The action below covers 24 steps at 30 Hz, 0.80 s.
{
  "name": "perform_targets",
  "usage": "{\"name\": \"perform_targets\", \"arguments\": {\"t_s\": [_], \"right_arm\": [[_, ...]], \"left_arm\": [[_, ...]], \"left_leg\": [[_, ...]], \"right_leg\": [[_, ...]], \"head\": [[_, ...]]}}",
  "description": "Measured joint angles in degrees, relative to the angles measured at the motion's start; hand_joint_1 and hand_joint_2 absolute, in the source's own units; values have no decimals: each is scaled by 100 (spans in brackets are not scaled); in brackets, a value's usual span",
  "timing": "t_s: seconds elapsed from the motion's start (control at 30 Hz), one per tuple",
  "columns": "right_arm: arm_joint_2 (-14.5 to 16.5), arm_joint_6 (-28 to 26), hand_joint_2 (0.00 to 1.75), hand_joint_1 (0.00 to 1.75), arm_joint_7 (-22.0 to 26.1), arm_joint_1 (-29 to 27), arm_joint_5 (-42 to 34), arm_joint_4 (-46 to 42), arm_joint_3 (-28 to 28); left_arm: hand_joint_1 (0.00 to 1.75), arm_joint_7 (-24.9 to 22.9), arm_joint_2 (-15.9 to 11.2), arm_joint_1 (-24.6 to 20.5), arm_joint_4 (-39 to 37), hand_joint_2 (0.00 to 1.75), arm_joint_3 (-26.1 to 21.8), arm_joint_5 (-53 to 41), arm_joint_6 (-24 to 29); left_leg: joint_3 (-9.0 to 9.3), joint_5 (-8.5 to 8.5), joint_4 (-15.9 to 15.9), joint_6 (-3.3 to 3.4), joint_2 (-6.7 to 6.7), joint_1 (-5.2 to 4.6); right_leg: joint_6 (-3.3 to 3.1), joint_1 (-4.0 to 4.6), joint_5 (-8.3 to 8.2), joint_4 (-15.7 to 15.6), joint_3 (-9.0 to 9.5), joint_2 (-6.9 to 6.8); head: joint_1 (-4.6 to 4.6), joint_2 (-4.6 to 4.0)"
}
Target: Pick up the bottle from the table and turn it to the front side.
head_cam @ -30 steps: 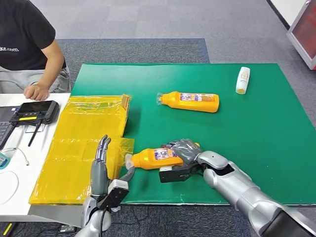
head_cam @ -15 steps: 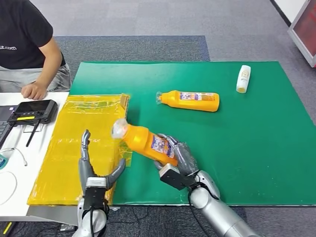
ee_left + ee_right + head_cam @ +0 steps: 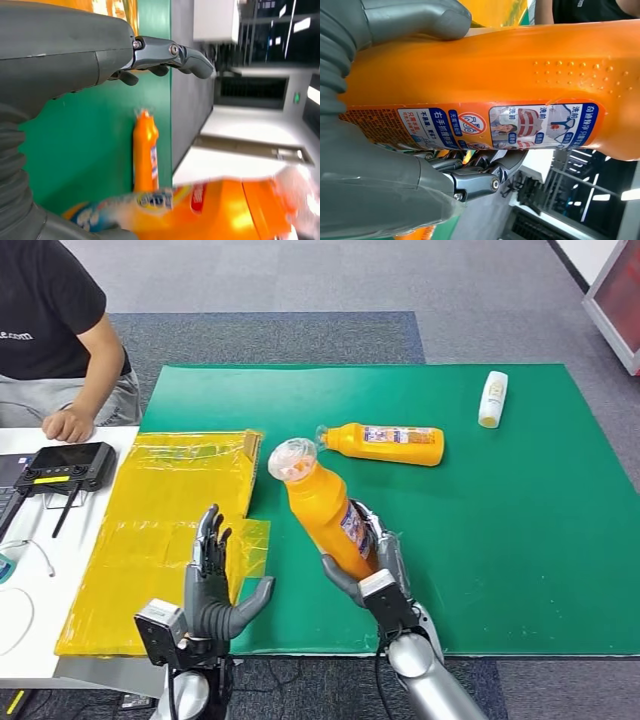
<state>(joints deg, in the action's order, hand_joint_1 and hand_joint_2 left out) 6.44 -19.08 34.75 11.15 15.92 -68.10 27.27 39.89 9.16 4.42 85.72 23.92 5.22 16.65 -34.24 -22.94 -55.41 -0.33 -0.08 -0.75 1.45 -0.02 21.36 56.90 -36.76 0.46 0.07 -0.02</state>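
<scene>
I expect the orange bottle (image 3: 330, 523) to show its front side up when I lay it down, because the bottle's logo and red patch (image 3: 198, 197) face my left gripper.
My right hand (image 3: 375, 565) grips an orange bottle (image 3: 326, 509) by its lower body and holds it nearly upright above the green mat (image 3: 513, 530), cap tilted up and to the left. In the right wrist view the bottle's printed label (image 3: 501, 125) faces the camera, with my right hand (image 3: 376, 165) wrapped around it. My left hand (image 3: 213, 585) is raised to the left of the bottle with its fingers spread, holding nothing. The left wrist view has my left hand (image 3: 113, 55) above the held bottle (image 3: 196, 210).
A second orange bottle (image 3: 385, 444) lies on its side farther back on the mat. A small white bottle (image 3: 492, 400) lies at the far right. A flat package wrapped in yellow tape covers the left side. A person (image 3: 53, 330) sits at back left by a controller (image 3: 68, 466).
My right hand has swung the bottle from a low slant to nearly upright and a little to the right. The left hand has kept its fingers open.
</scene>
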Motion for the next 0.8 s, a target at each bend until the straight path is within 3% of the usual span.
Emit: {"name": "perform_targets", "arguments": {"t_s": [0.13, 0.47, 0.67, 0.8], "right_arm": [[13, -137, 175, 175, 97, -40, 284, 6, 57], [15, -698, 175, 175, 286, -44, 1135, 93, 432], [13, -792, 175, 175, 340, -53, 1154, 114, 623], [-9, -556, 175, 175, 250, -131, 956, -134, 812]], "left_arm": [[0, 0, 28, -62, -65, 175, 4, -66, -404], [0, 0, 49, -400, -263, 175, 50, -129, -585], [0, -13, 46, -525, -358, 175, 103, -169, -580], [0, -15, 37, -534, -395, 175, 130, -227, -508]], "left_leg": [[-1, 1, 0, -1, 0, 0], [-1, 1, 0, -1, 0, 0], [-1, 0, 0, -1, 0, 0], [-3, 0, 0, -1, 0, 0]], "right_leg": [[0, 0, 0, 0, -1, 0], [0, 0, -1, 0, -1, 0], [0, 0, 0, 0, -2, 0], [0, 0, 0, 0, -3, 0]], "head": [[0, 0], [-1, 0], [0, 1], [-1, 1]]}}
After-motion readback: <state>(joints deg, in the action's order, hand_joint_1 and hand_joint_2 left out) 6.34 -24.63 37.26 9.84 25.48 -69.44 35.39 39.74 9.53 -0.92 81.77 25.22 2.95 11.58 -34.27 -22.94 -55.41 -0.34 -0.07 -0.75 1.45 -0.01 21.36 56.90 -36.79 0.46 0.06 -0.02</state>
